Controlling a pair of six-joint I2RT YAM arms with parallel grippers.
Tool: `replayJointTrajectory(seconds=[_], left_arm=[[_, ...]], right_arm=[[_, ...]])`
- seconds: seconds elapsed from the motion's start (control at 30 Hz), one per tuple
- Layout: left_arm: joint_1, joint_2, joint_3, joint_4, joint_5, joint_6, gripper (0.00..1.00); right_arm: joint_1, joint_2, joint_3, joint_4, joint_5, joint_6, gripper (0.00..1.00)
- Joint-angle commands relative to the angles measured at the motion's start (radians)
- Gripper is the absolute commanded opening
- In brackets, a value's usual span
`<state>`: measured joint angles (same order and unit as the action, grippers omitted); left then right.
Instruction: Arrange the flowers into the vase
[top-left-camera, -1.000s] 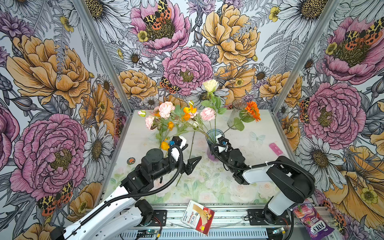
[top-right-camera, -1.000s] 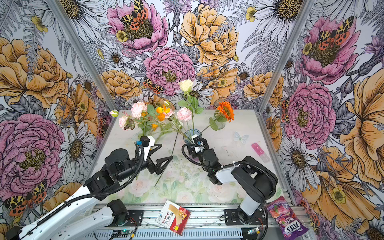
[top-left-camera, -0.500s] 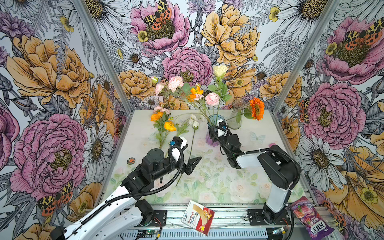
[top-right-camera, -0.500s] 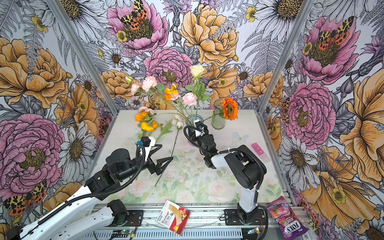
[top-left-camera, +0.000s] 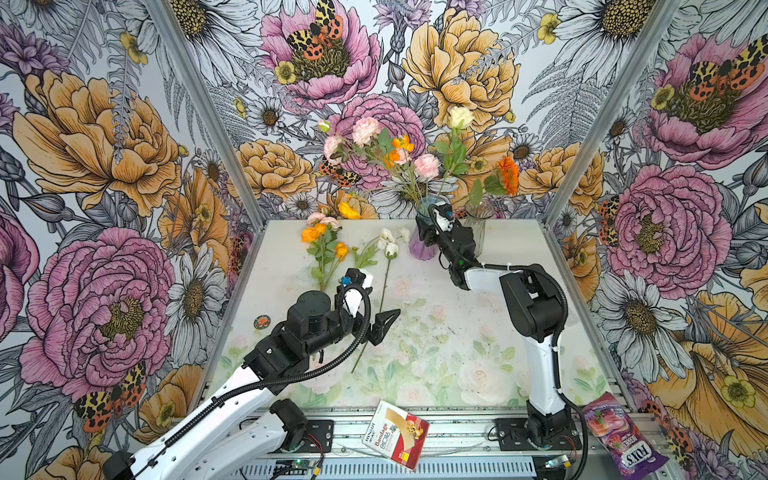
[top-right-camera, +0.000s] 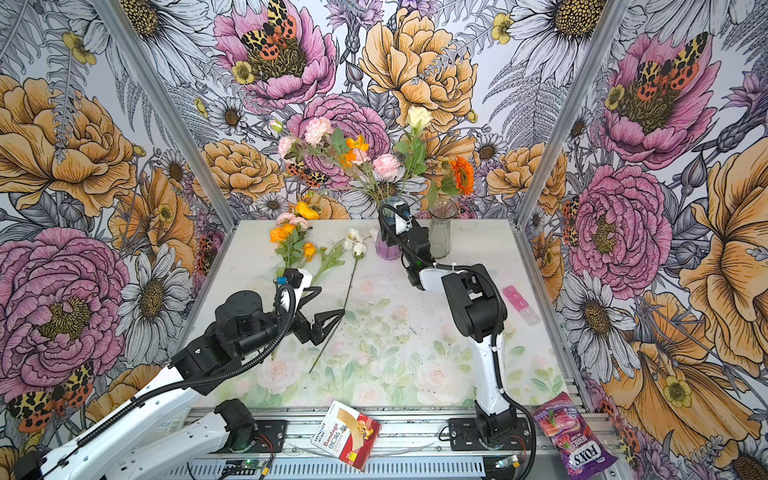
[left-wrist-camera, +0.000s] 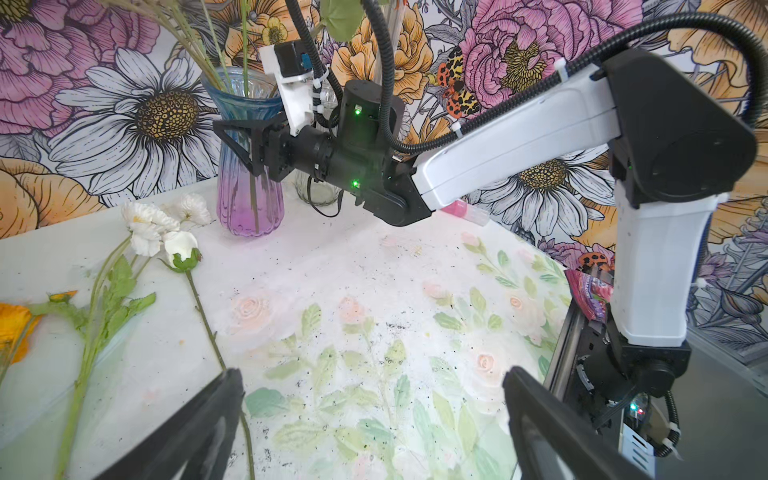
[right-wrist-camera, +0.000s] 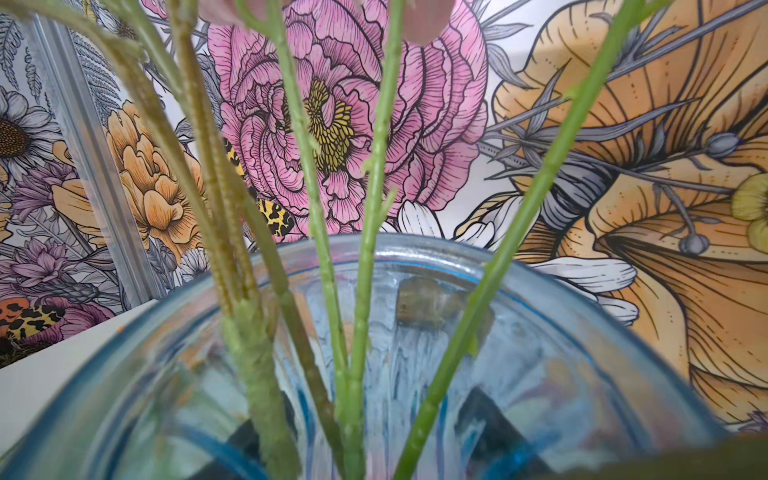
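The vase stands upright with the stems inside its rim (right-wrist-camera: 352, 360), so my right gripper should keep it steady until the vase's base (left-wrist-camera: 252, 225) sits flat, then let go.
The vase (top-left-camera: 420, 248) (top-right-camera: 386, 248), blue glass fading to purple, stands at the back of the table. My right gripper (top-left-camera: 424, 232) (left-wrist-camera: 239, 141) is shut on its neck, the fingertips (right-wrist-camera: 486, 419) showing through the glass. Pink, orange and cream flowers (top-left-camera: 415, 166) (top-right-camera: 376, 164) stand in it, their green stems (right-wrist-camera: 357, 291) crossing its rim. More orange flowers (top-left-camera: 322, 241) and white flowers (top-left-camera: 388, 243) (left-wrist-camera: 158, 228) lie on the table at the back left. My left gripper (top-left-camera: 384, 324) (top-right-camera: 331, 300) (left-wrist-camera: 372, 378) hangs open over the white flower's long stem (left-wrist-camera: 208, 328), holding nothing.
An empty clear glass vase (top-left-camera: 477, 232) stands just right of the held vase. A pink block (top-right-camera: 515, 297) lies by the right wall. A bandage box (top-left-camera: 395, 434) and a candy bag (top-left-camera: 623, 436) sit on the front rail.
My right gripper has carried the vase of flowers from the table's middle to the back, beside the clear glass vase, and the bunch now stands more upright. The left arm has not moved.
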<state>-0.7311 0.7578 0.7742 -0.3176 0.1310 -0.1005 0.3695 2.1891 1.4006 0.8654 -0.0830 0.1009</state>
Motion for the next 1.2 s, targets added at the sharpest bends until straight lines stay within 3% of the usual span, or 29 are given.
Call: replayJointTrajectory(seconds=[0.0, 0.23, 0.7, 0.8, 1.0, 1.17], left_arm=[[0.016, -0.027, 0.017, -0.027, -0.043, 0.009, 0.99], [0.025, -0.039, 0.006, -0.035, -0.054, -0.004, 0.99], [0.025, 0.032, 0.031, 0.001, -0.017, -0.005, 0.99], [0.025, 0.035, 0.029, 0.008, -0.012, 0.001, 0.99], [0.025, 0.037, 0.03, 0.009, -0.021, 0.003, 0.99], [0.025, 0.031, 0.03, 0.008, -0.024, 0.001, 0.99]], right_arm=[[0.004, 0.0, 0.131, 0.09, -0.067, 0.02, 0.62], [-0.001, 0.05, 0.196, 0.017, -0.077, 0.013, 0.62], [-0.024, 0.089, 0.196, 0.04, -0.085, 0.032, 0.64], [-0.023, 0.086, 0.197, 0.021, -0.088, 0.031, 0.68], [-0.022, 0.078, 0.195, -0.007, -0.087, 0.02, 0.87], [-0.022, 0.073, 0.191, -0.025, -0.084, 0.014, 0.91]])
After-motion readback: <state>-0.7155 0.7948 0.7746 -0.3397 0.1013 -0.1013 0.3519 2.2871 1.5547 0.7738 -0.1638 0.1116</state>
